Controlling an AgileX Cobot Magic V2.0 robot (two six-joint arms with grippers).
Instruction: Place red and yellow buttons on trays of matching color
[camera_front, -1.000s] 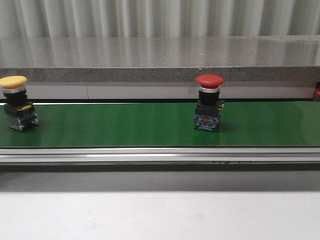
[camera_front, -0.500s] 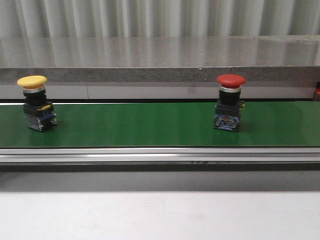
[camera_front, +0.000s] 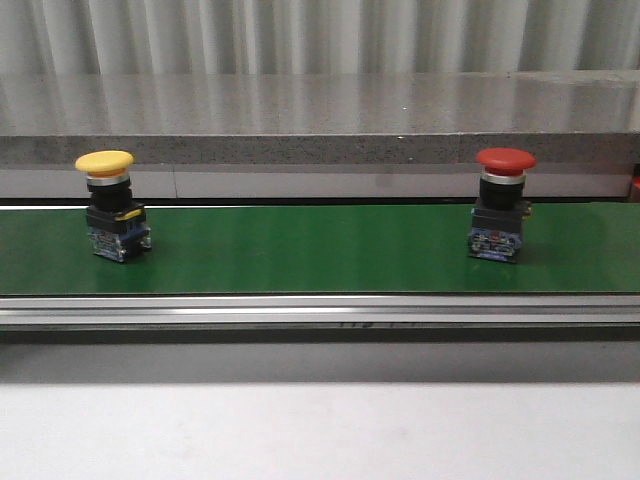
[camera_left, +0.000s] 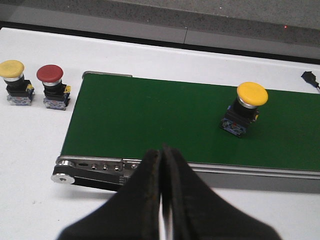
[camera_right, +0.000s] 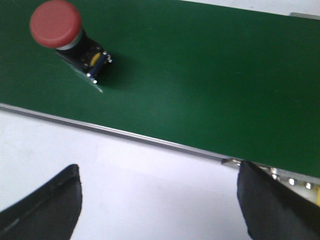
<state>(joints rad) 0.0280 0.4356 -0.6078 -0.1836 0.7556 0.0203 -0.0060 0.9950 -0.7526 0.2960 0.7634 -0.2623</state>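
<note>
The yellow button (camera_front: 115, 207) is standing upright on the green belt (camera_front: 305, 248), so it should travel along toward my right gripper when I carry the red button.
On the green belt (camera_front: 300, 250) a yellow button (camera_front: 110, 205) stands at the left and a red button (camera_front: 500, 205) at the right, both upright. The left wrist view shows the yellow button (camera_left: 246, 107) on the belt, well beyond my left gripper (camera_left: 164, 152), whose jaws are shut with nothing in them. In the right wrist view the red button (camera_right: 62, 35) stands on the belt, far from my right gripper (camera_right: 160, 195), which hangs open over the white table. Only the edges of a red and a yellow tray are in view.
Off the belt's end a second yellow button (camera_left: 15, 82) and a second red button (camera_left: 52, 86) stand side by side on the white table. A metal rail (camera_front: 320, 310) borders the belt's near side. A grey stone ledge (camera_front: 320, 120) runs behind it.
Both buttons on the belt have travelled to the right in the front view, keeping their spacing. No gripper shows in that view.
</note>
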